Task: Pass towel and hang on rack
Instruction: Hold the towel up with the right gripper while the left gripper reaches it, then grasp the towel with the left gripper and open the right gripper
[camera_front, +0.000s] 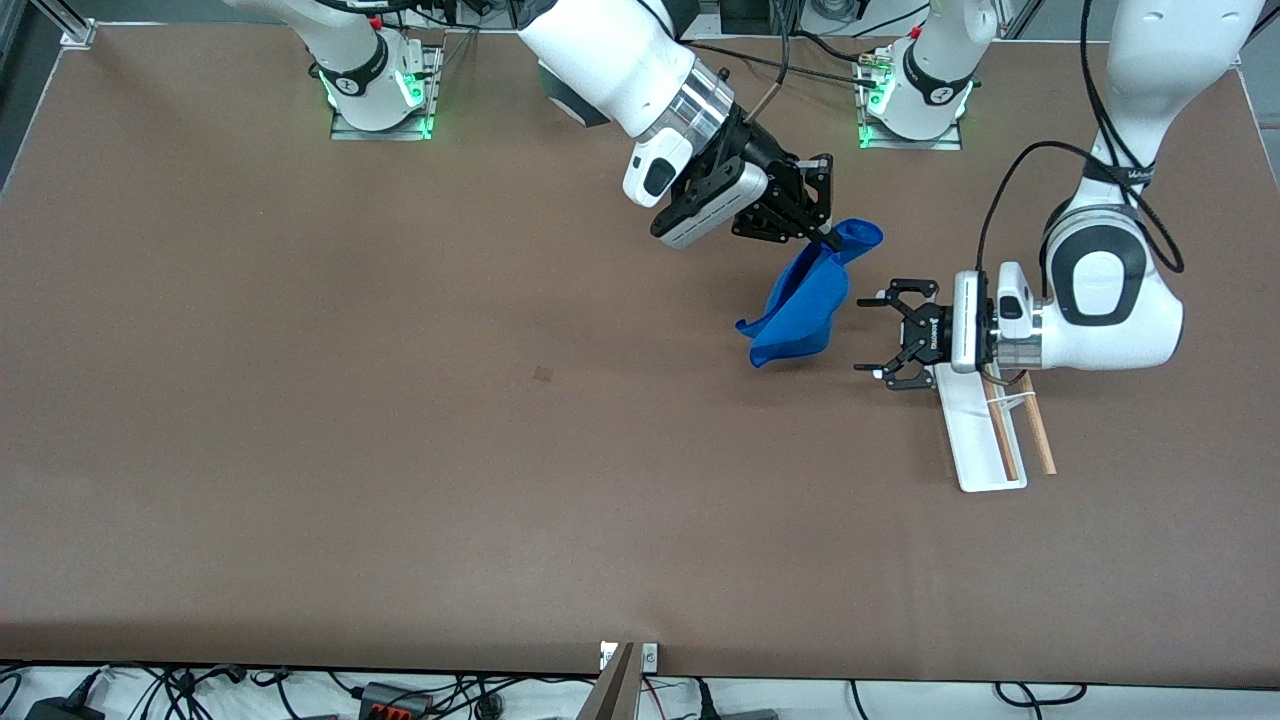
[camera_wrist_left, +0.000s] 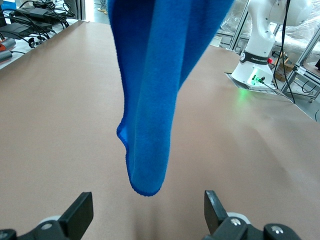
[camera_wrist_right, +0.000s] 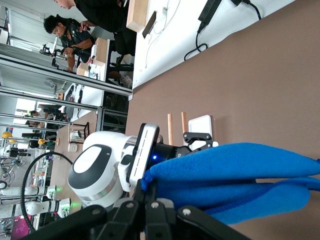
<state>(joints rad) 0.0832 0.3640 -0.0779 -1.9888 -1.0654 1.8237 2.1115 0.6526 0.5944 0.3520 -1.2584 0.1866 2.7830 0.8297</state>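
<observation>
My gripper will carry the blue towel (camera_front: 809, 302) to the rack, and the towel will flop over and hang down doubled when it does, because the towel is hanging in limp folds (camera_front: 786, 287).
The blue towel (camera_front: 800, 300) hangs in the air from one corner, pinched by my right gripper (camera_front: 826, 238), which is shut on it over the middle of the table. The towel (camera_wrist_right: 240, 175) fills much of the right wrist view. My left gripper (camera_front: 872, 336) is open, level with the towel's lower part and a short gap away from it. In the left wrist view the towel's lower tip (camera_wrist_left: 147, 125) dangles ahead of the open fingers (camera_wrist_left: 82, 212), untouched. The rack (camera_front: 985, 440) stands on the table under the left arm's wrist, white base and two wooden rods showing.
A small dark mark (camera_front: 543, 374) lies on the brown table toward the middle. The arm bases (camera_front: 380, 90) stand along the table's edge farthest from the front camera. Cables and a metal bracket (camera_front: 628, 657) sit at the nearest edge.
</observation>
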